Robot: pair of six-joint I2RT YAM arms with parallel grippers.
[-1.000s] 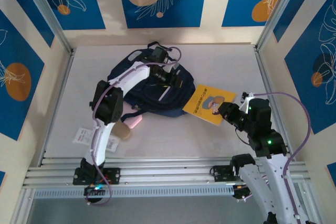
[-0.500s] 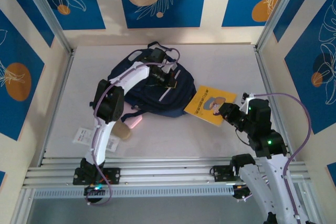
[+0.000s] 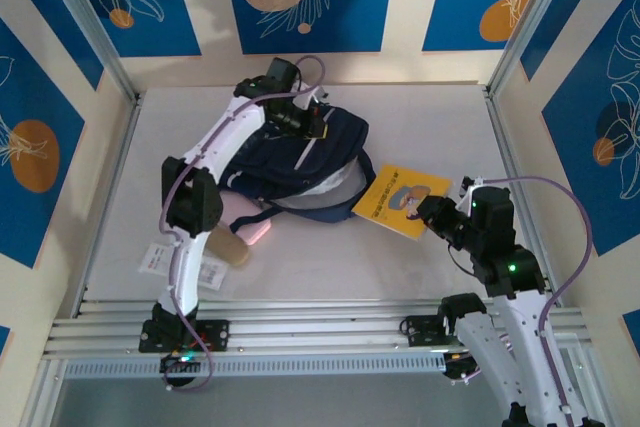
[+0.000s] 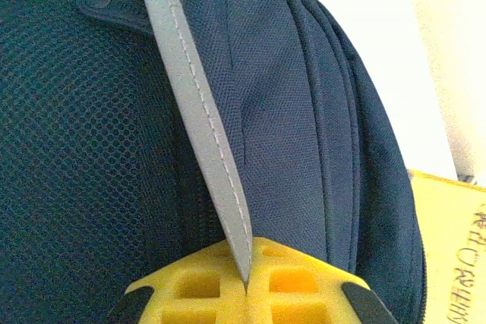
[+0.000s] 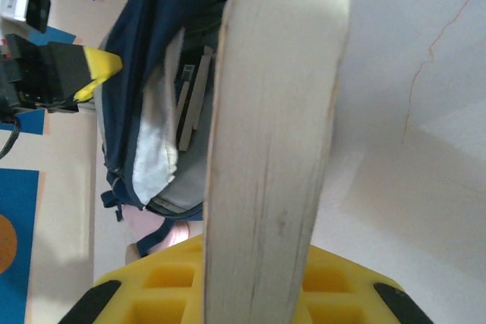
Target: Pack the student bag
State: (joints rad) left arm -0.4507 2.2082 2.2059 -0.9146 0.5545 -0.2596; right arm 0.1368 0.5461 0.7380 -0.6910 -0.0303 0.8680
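The yellow book's loose end (image 3: 372,197) faces the bag's opening (image 3: 338,187) under the lifted flap, so the robot's right gripper should next slide the book in until it lies inside.
The student bag (image 3: 300,162), navy with light grey stripes, lies at the table's middle back. Its mouth gapes toward the right and shows a pale grey lining (image 3: 338,185). My left gripper (image 3: 318,125) is shut on a grey stripe (image 4: 205,127) of the bag's upper flap and holds the flap lifted. In the left wrist view the stripe runs down into the closed yellow jaws of that gripper (image 4: 247,286). My right gripper (image 3: 432,215) is shut on a yellow book (image 3: 400,202) just right of the bag's mouth. In the right wrist view the book's page edge (image 5: 273,134) stands between the yellow fingers (image 5: 163,278).
A pink item (image 3: 252,231) and a tan roll (image 3: 232,250) lie just in front of the bag. White tags (image 3: 158,259) rest near the left arm. Aluminium rails (image 3: 320,327) run along the near edge; walls close in the other sides.
My left gripper closed on the bag's grey stripe and pulled it up and back, opening the bag's mouth wider. The right arm and book stayed in place.
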